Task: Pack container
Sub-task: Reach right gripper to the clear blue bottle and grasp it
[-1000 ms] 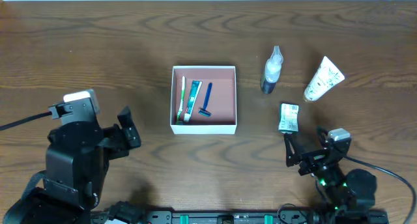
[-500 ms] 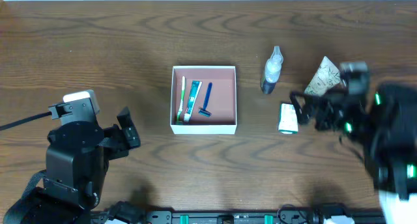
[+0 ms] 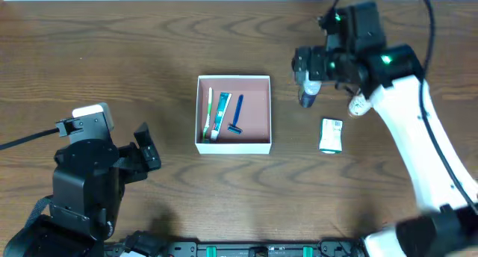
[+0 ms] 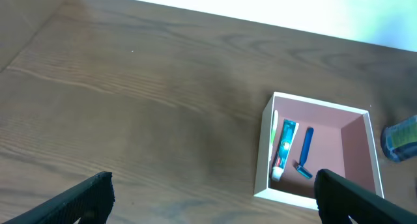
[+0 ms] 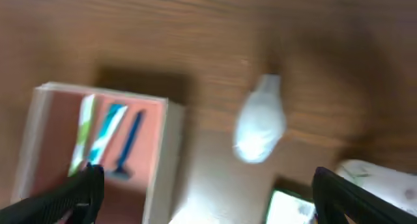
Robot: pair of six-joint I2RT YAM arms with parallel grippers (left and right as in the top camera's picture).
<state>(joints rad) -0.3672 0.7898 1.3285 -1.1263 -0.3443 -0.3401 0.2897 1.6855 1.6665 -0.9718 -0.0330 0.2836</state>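
The spray bottle [image 3: 308, 93] is across the container from the robot's left gripper, so the right gripper should pick it up and put it in the space [image 3: 256, 110] next to the blue razor.
The container [image 3: 256, 111] sits mid-table and holds a toothbrush [image 3: 208, 111], a toothpaste tube [image 3: 220, 113] and a blue razor [image 3: 237, 115]. It also shows in the left wrist view [image 4: 339, 152] and the right wrist view [image 5: 166, 159]. My right gripper [image 3: 306, 66] is open and empty, hovering above the clear spray bottle [image 3: 307, 96], which appears blurred between its fingers [image 5: 205, 191] as a pale shape [image 5: 259, 123]. My left gripper [image 3: 149, 146] is open and empty, well left of the container, its fingers [image 4: 212, 191] over bare wood.
A green-and-white packet [image 3: 331, 134] lies right of the container. A white tube [image 3: 360, 105] is partly hidden under the right arm. The spray bottle shows at the right edge of the left wrist view [image 4: 401, 136].
The right arm has swung from the table's front right edge up and back, and is now over the spray bottle. The left arm has not moved.
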